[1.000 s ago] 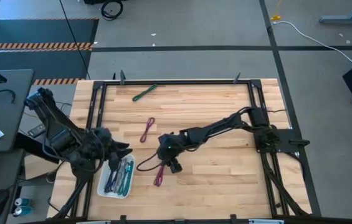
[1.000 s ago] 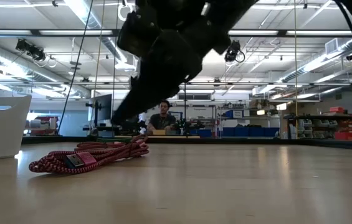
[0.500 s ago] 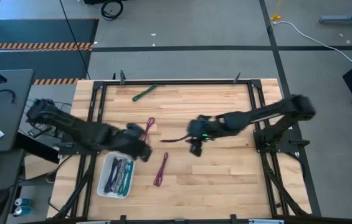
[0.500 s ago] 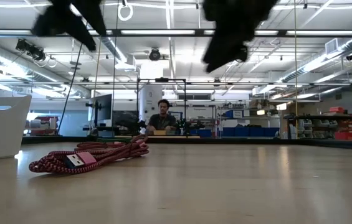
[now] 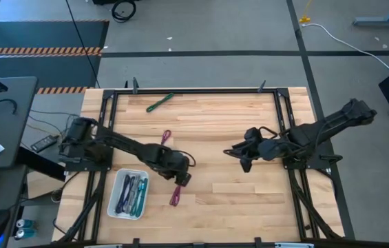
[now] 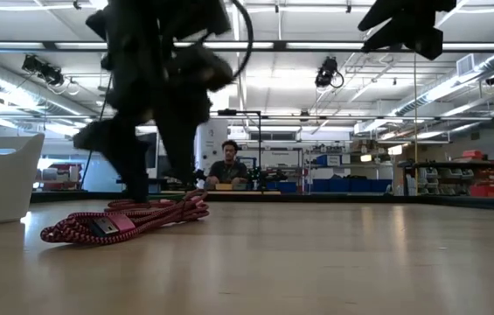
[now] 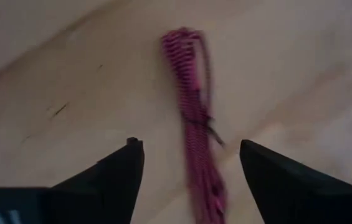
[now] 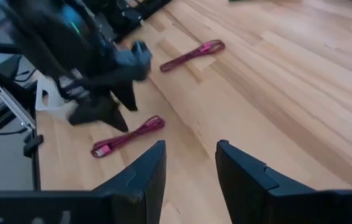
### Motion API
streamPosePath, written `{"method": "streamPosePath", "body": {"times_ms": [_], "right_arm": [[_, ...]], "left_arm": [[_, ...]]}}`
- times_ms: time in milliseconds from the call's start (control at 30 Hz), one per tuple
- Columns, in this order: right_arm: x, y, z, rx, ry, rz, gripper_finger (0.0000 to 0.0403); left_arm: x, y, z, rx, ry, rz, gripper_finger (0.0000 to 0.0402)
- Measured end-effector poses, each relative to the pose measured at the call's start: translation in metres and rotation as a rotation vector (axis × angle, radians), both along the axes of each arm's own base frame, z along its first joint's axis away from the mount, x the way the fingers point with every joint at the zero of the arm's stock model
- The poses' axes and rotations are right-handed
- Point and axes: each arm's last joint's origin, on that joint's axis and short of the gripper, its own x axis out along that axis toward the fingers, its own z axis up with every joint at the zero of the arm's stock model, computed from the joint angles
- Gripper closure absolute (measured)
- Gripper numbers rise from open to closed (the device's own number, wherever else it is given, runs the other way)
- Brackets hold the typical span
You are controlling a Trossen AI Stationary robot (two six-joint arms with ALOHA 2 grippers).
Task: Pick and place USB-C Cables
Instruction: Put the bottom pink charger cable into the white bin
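Note:
A black tie [image 7: 199, 121] holds the folded parts of the cable tightly together. The magenta USB-C cable bundle [image 5: 175, 196] will therefore stay in one piece when I carry it to the tray.
A magenta USB-C cable bundle [image 5: 177, 193] lies flat on the wooden table, just right of the white tray [image 5: 116, 207]. It also shows in the low view [image 6: 124, 219] and the left wrist view [image 7: 193, 124]. My left gripper [image 5: 182, 177] is open and low over the bundle's far end. Its fingers stand on either side of the bundle in the left wrist view [image 7: 191, 152], and I see no touch. My right gripper [image 5: 239, 154] is open and empty, raised over the table's right half [image 8: 191, 155]. The tray holds several cables [image 5: 132, 193].
A purple cable [image 5: 164, 142] lies on the table far of my left gripper. A green cable [image 5: 160, 102] lies near the far edge. The black frame rails [image 5: 109, 124] run along the table's sides. Bare wood lies between the two grippers.
My left gripper has gone from over the tray toward the table's right and come down over the magenta cable. My right gripper has left that cable, risen and drawn back toward the table's right edge. The magenta cable lies on the table.

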Motion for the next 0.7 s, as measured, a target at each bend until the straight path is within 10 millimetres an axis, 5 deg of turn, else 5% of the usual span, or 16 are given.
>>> {"method": "streamPosePath", "body": {"times_ms": [200, 433, 567, 700], "right_arm": [[-0.003, 0.0, -0.003, -0.048, 0.01, 0.015, 0.0259], [-0.003, -0.002, -0.007, -0.063, 0.032, 0.016, 0.0259], [-0.007, -0.004, -0.006, -0.065, 0.038, 0.014, 0.0259], [-0.013, -0.006, -0.002, -0.069, 0.035, 0.012, 0.0259]], "left_arm": [[0.015, -0.006, -0.026, 0.086, -0.046, 0.0, 0.0154], [0.02, 0.002, -0.033, 0.236, -0.085, 0.009, 0.0254], [0.019, 0.015, -0.029, 0.265, -0.073, 0.0, 0.0347], [0.021, 0.027, 0.003, 0.296, -0.094, -0.027, 0.0359]]}}
